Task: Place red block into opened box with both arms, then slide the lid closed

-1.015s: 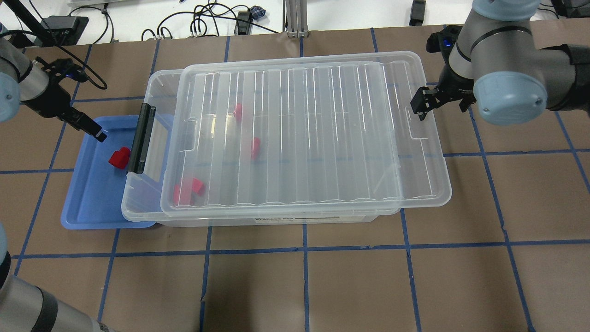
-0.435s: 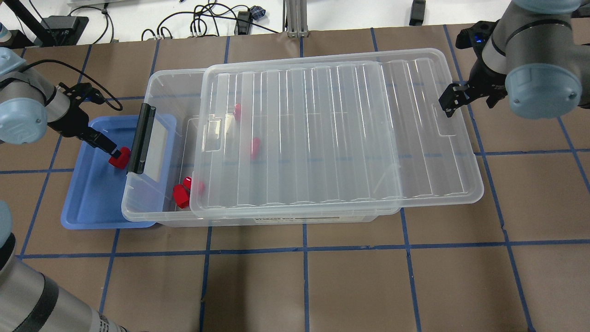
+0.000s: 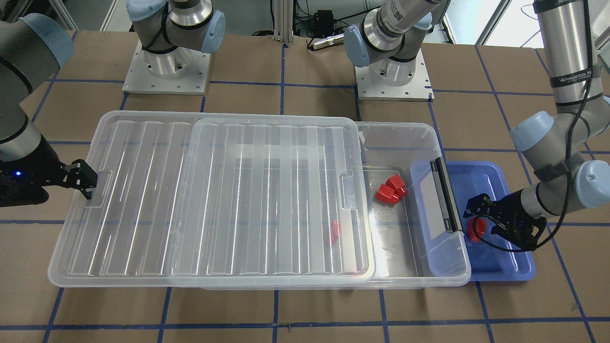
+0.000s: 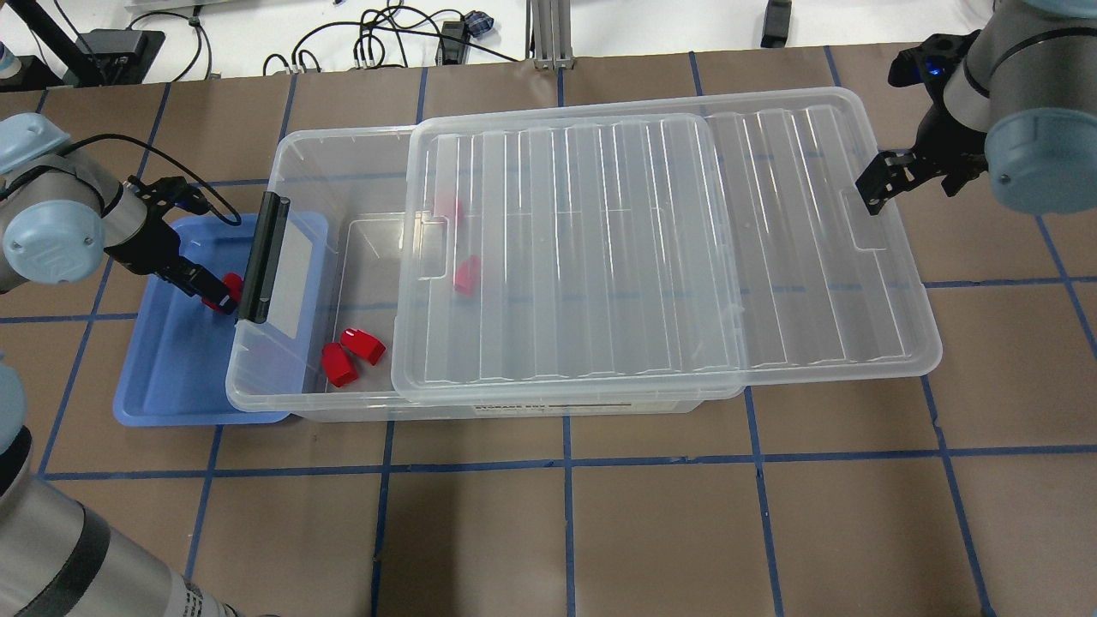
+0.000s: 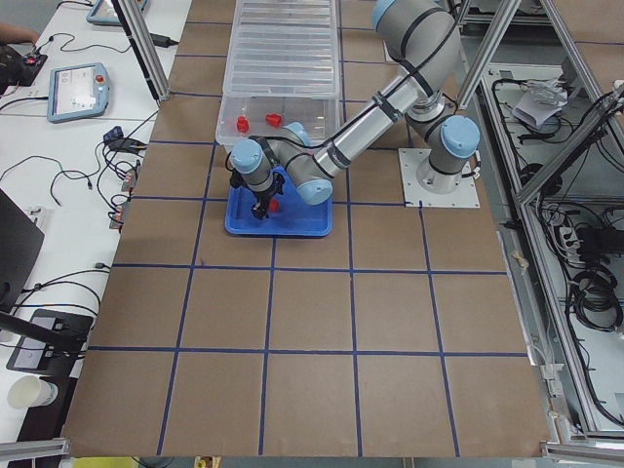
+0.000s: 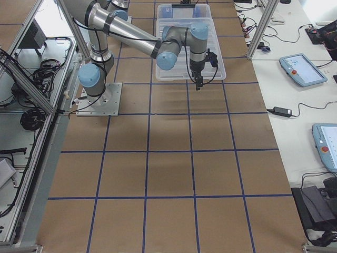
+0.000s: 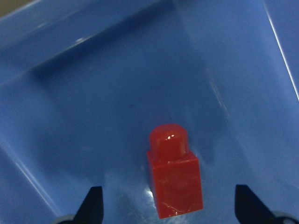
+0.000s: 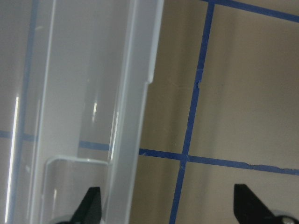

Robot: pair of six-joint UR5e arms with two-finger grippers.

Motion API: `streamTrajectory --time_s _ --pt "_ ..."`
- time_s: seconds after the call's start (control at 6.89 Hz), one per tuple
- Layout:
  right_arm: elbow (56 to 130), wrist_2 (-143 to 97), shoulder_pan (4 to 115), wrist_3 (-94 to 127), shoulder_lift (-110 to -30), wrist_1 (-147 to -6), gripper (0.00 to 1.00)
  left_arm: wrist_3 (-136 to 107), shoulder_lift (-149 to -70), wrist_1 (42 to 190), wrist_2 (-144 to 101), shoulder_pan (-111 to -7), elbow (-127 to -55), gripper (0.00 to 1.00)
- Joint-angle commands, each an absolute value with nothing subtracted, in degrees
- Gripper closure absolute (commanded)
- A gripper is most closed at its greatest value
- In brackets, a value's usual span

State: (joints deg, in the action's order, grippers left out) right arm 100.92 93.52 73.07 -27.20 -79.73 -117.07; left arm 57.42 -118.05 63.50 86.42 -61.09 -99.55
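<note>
The tray's plain blue bottom is all around the lone red block, so the blue tray should be empty when I lift the red block out.
A red block lies in the blue tray, and my left gripper is down around it, open, one finger on each side. In the front-facing view this block sits beside the box's black latch. The clear box is uncovered at its latch end, with two red blocks lying in the uncovered part. The ribbed lid covers the remainder and overhangs the box's far end. My right gripper is open at the lid's notch, the lid's rim between its fingers.
Two more red blocks show through the lid. The blue tray is tucked partly under the box's latch end. Brown table with blue tape lines surrounds the box. Cables lie past the far edge.
The lid has slid toward the robot's right with my right gripper, uncovering more of the box's latch end. My left gripper came down over the red block in the blue tray.
</note>
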Motion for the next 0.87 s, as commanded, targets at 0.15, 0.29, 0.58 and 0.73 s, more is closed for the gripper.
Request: streamTrajectory --time_s 0.15,0.29,0.58,0.73 --pt "100.8 93.4 70.7 -29.4 -80.2 -116.7 0.0 56.3 -116.4 64.2 87.1 -62.2 -98.8 1.0" --pt "100.4 93.5 70.8 -29.6 -80.6 -116.4 0.0 56.3 -115.1 65.4 87.1 -62.3 -97.6 1.0" --pt "94.4 92.6 72.9 -29.4 -81.5 -109.0 0.0 56.2 -113.2 74.9 87.0 -63.5 -88.8 1.0" --pt "90.3 91.9 76.1 -28.3 -82.8 -101.9 0.0 52.4 -112.1 83.8 88.0 -67.3 -82.1 1.0"
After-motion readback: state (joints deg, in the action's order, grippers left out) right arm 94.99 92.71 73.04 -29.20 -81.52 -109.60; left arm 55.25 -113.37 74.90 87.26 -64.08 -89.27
